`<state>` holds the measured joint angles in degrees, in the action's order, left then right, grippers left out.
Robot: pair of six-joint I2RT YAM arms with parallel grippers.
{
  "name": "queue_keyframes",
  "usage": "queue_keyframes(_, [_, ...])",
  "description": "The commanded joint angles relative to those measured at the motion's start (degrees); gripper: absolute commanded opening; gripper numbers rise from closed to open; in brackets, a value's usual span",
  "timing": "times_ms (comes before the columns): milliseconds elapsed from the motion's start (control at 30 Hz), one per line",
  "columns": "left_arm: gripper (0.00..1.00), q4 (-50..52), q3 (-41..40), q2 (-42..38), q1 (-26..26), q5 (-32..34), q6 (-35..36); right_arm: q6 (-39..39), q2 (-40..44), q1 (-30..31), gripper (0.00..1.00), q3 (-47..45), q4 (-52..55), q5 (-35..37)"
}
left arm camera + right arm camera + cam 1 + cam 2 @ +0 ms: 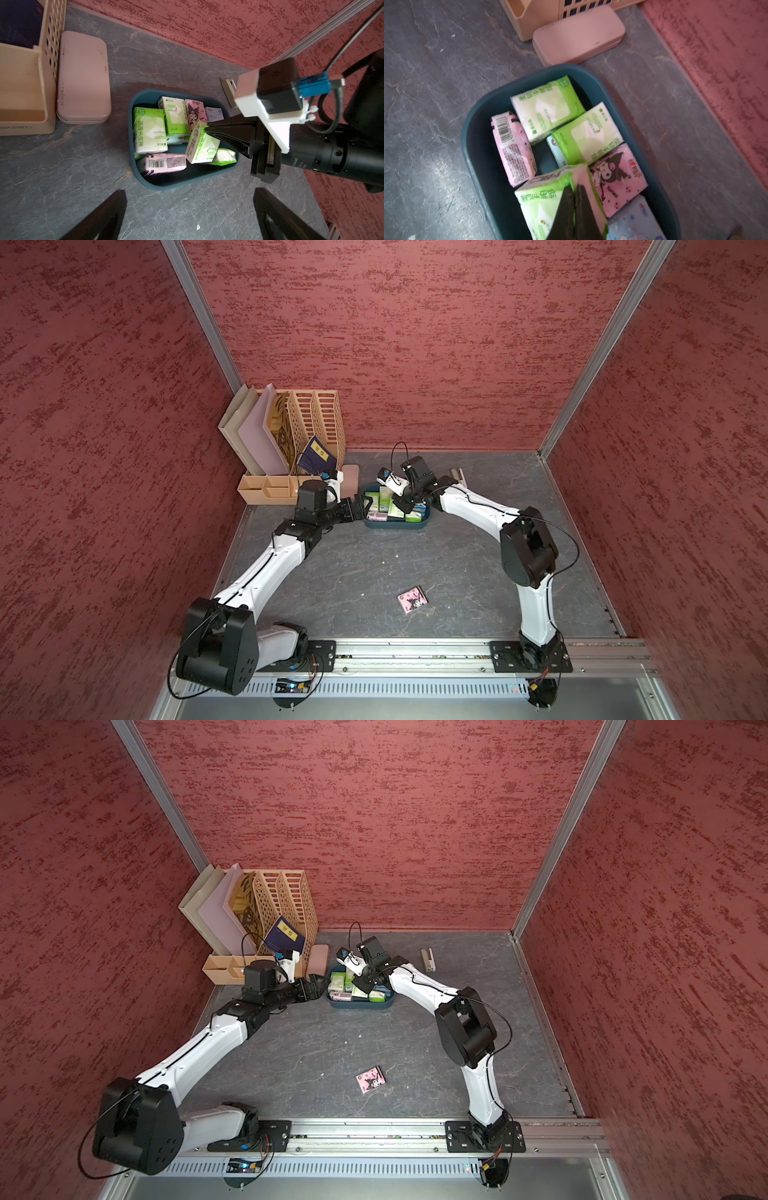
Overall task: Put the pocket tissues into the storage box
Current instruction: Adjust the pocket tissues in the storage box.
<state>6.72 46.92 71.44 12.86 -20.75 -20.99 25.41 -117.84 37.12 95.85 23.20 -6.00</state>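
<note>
The green packet in my right gripper (203, 146) hangs tilted over the other packets. I should bring it down into the gap (544, 158) beside the barcoded pink packet.
The teal storage box (397, 526) (361, 1006) (166, 188) (467, 133) holds several pocket tissues in green, pink and light blue. My right gripper (575, 186) (205, 127) (401, 502) reaches into the box, shut on the upper edge of a green packet (199, 149) (539, 199). That packet stands tilted over the others. My left gripper (189, 193) (366, 506) hovers open just outside the box's left rim with nothing between its fingers. One pink packet (412, 600) (371, 1080) lies alone on the table near the front.
A beige slotted file organiser (307, 427) with folders stands at the back left. A slim pink case (83, 79) (577, 35) lies between it and the box. A small beige stapler-like object (428, 960) lies at the back right. Red walls enclose the table.
</note>
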Motion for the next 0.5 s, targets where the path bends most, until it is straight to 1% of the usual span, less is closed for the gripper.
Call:
queue_keyframes(0, [1.00, -1.36, -0.64, -0.78, -0.29, -0.04, -0.79, -0.69, 1.78, 1.43, 0.00, -2.23, -5.55, 4.78])
queue_keyframes(267, [1.00, 0.72, 0.03, 0.54, -0.46, 0.61, -2.39, -2.75, 4.25, 3.27, 0.00, -10.64, -10.29, 8.14])
queue_keyframes(467, [1.00, 1.01, 0.46, 0.96, -0.56, 0.45, -2.47, -4.44, 6.96, 5.90, 0.00, -13.88, -9.90, 10.40])
